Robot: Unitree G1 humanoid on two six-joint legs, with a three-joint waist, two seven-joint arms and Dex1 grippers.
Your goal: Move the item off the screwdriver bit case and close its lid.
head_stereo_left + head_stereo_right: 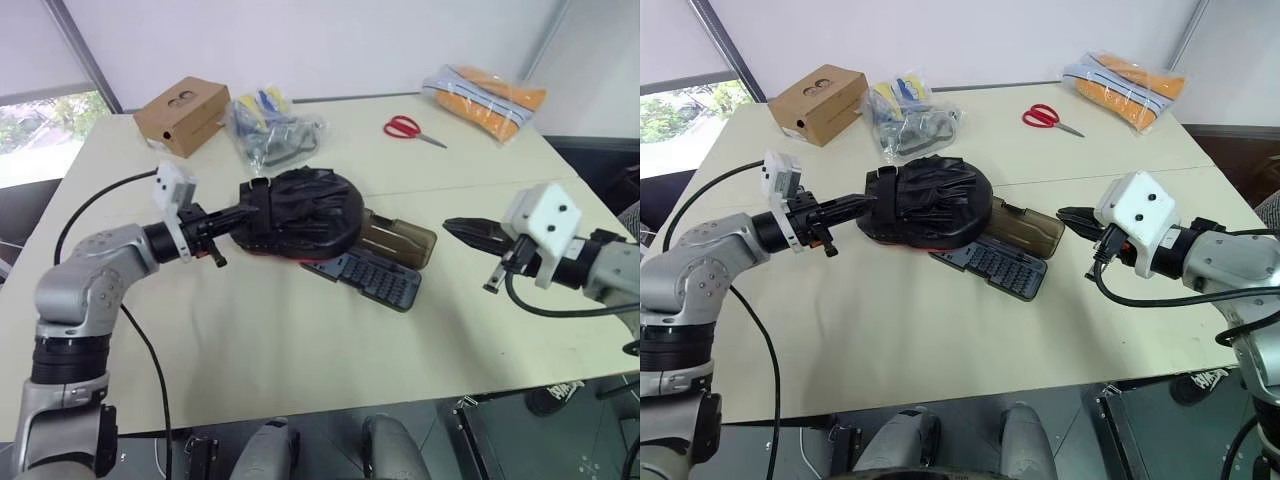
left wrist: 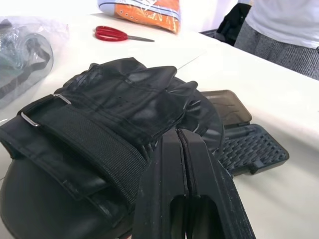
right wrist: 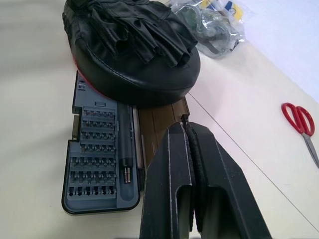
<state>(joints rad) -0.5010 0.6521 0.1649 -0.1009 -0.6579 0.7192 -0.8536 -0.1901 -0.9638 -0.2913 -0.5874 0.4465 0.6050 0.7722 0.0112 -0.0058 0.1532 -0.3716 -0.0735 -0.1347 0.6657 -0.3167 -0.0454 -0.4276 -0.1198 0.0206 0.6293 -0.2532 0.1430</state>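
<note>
I should keep going over the strap point(image 1: 262, 194) until my left gripper's fingers straddle the mitt's loose folds point(image 1: 308, 194), which stand up ahead of them, and then close.
The item, a black padded mitt point(image 1: 300, 210) with a red underside, lies over the left part of the open screwdriver bit case point(image 1: 375, 280). The dark grey tray with its rows of bits sticks out toward the front right. The smoky-brown lid point(image 1: 400, 240) lies flat open behind the tray, partly under the mitt. My left gripper point(image 1: 240, 213) is shut, level, with its tips at the mitt's left edge by the strap point(image 2: 75, 134). My right gripper point(image 1: 450, 226) is shut and empty, hovering just right of the lid and pointing at it point(image 3: 159, 119).
At the back of the table stand a brown cardboard box point(image 1: 183, 113), a clear bag with safety goggles point(image 1: 272, 130), red scissors point(image 1: 408, 128) and a bag with orange contents point(image 1: 485, 100). A person point(image 2: 279, 30) stands beyond the right side.
</note>
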